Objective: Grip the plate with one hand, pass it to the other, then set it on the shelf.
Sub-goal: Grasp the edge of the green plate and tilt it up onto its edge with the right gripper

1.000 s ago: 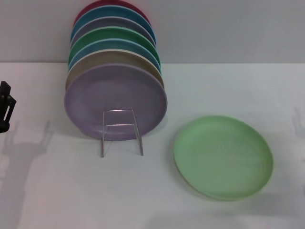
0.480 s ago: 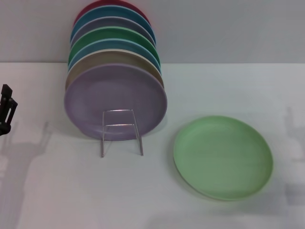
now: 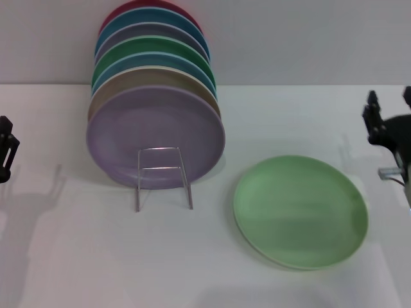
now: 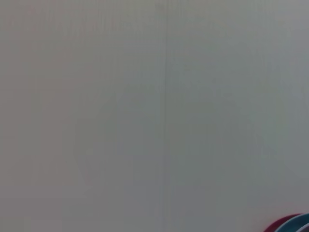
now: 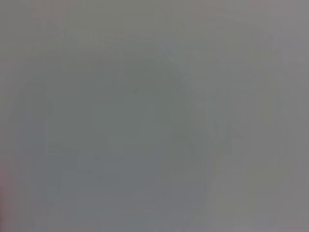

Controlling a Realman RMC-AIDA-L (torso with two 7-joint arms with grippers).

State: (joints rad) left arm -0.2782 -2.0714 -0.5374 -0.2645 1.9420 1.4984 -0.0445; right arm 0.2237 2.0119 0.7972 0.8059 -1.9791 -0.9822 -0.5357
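Observation:
The robot's right gripper faces the grey wall [image 3: 379,45] with its fingers side by side, so it should turn and come down to the light green plate's closest rim [image 3: 359,192].
The light green plate [image 3: 300,210] lies flat on the white table, right of centre in the head view. The silver wire shelf [image 3: 164,177] stands left of it, its looped front frame before a row of upright plates. My right gripper [image 3: 389,110] has come in at the right edge, above and beyond the plate's right side, with two dark fingers apart and nothing between them. My left gripper [image 3: 5,149] is at the far left edge, away from both. The wrist views show mostly blank wall.
Several plates stand upright in the shelf, a lavender plate [image 3: 156,137] foremost, then beige, blue, dark green and others behind. Their rims [image 4: 292,224] show at a corner of the left wrist view. A grey wall rises behind the table.
My right gripper has come into the head view at the right edge. My left gripper has slid a little down and toward the left edge. The plates have not moved.

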